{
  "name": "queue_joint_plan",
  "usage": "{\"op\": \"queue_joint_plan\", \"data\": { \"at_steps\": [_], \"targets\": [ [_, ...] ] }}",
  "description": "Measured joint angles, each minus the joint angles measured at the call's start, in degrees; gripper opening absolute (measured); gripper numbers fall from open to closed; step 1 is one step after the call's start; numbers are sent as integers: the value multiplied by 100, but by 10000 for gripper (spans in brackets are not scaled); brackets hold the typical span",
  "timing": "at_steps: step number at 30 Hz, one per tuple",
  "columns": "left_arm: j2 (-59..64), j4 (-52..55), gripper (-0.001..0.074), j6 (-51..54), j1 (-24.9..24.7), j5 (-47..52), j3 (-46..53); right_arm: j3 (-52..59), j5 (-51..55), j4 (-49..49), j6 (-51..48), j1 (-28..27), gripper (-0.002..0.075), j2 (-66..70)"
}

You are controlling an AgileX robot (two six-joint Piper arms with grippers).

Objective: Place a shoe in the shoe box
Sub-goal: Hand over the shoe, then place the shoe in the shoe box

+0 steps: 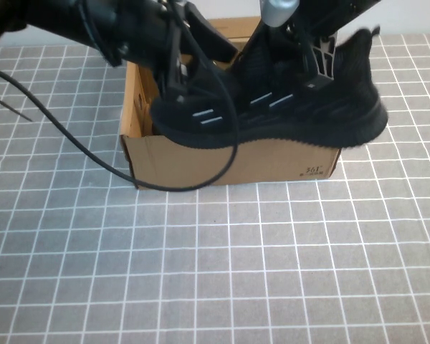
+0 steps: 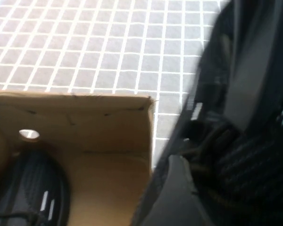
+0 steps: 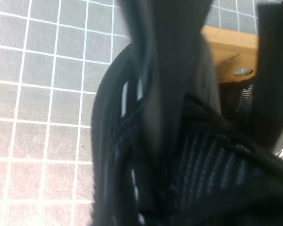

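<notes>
The sneaker's heel (image 1: 365,120) hangs beyond the box's side. Next, my right gripper lets go of the sneaker's collar (image 1: 349,57) and retreats before my left gripper lowers the sneaker inside.
The black sneaker (image 1: 272,115) with white side dashes hangs level in the air over the front wall of the brown cardboard shoe box (image 1: 229,161). My left gripper (image 1: 178,84) is open at its toe and lace end, and my right gripper (image 1: 304,61) is shut on its collar end. The shoe fills the right part of the left wrist view (image 2: 245,165) and the middle and lower right of the right wrist view (image 3: 203,165). The left wrist view looks into the box (image 2: 85,122), where the black mate shoe (image 2: 33,188) lies against the wall.
The box stands on a grey mat with a white grid (image 1: 201,272). A black cable (image 1: 93,158) from the left arm loops across the mat and in front of the box. The box wall has a small round hole (image 2: 28,135).
</notes>
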Motion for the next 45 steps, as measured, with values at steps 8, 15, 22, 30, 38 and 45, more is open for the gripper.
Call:
{"op": "queue_joint_plan", "data": {
  "at_steps": [8,15,22,30,38,45],
  "targets": [
    [92,252,468,-11,-412,-36,0,0,51,-64,-82,0,0,0],
    [92,484,414,-42,-475,-55,-12,10,117,-84,-86,-10,0,0],
    [92,510,92,-55,-475,-150,-35,21,200,-74,109,-10,0,0],
    [102,859,30,-212,-475,-78,-35,11,135,-119,1492,-10,185,-34],
    [113,1395,29,-452,-497,-373,-59,11,-26,-1085,3213,-10,412,-470],
    [167,1857,27,-660,-518,-1060,-570,43,-35,-2426,5077,-10,75,-1231]
  ]
}}
